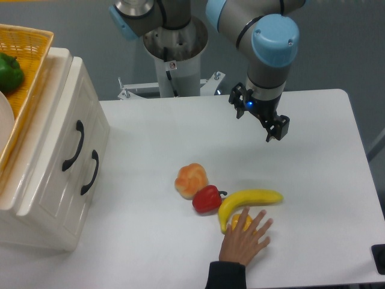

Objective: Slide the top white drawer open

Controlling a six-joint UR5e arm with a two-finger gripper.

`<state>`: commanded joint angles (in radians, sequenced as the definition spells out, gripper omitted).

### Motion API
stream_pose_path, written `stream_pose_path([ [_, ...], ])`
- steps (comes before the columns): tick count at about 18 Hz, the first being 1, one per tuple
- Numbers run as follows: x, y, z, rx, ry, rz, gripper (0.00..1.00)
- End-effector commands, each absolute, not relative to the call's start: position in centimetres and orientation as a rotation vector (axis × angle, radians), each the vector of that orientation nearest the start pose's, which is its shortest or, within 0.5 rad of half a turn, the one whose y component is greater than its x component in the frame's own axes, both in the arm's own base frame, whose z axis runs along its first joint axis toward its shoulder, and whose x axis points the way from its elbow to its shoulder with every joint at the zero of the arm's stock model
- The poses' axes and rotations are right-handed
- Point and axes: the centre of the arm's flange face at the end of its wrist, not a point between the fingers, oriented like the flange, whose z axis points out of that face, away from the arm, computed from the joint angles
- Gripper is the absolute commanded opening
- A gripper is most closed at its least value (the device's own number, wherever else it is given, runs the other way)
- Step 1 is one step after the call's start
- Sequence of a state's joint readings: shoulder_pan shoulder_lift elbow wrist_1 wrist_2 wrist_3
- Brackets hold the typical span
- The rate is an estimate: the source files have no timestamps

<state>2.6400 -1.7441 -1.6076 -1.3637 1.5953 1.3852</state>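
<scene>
My gripper will pull the curved black handle, and the top white drawer (59, 135) should slide straight out over the lower drawer, since a seam divides their fronts (83, 158).
The cream-white cabinet (54, 180) stands at the table's left edge with its front facing right. The top white drawer (67, 129) is shut, and its curved black handle (74, 145) is on its front. The lower drawer, with its own black handle (90, 172), is also shut. My gripper (258, 118) hangs above the back middle of the table, far to the right of the cabinet. Its fingers (280, 128) are spread apart with nothing between them.
A yellow woven basket (27, 72) with a green pepper (9, 72) sits on top of the cabinet. A peach-coloured bread roll (191, 179), a red pepper (207, 199) and a banana (246, 200) lie mid-table. A person's hand (243, 236) rests by the banana at the front edge.
</scene>
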Motion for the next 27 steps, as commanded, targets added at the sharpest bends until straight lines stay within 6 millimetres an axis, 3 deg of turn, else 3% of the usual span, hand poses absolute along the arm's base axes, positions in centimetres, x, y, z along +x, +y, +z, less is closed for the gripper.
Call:
stream_pose_path([
  [7, -42.5, 38.4, 40.6, -3.113, 0.496, 0.024, 1.00],
  [13, -41.9, 37.8, 38.8, -3.128, 0.494, -0.032, 1.00],
  [20, -41.1, 37.5, 39.0, -3.125, 0.493, -0.031, 1.00],
  [27, -39.4, 39.8, 38.7, -3.126, 0.151, -0.064, 1.00],
])
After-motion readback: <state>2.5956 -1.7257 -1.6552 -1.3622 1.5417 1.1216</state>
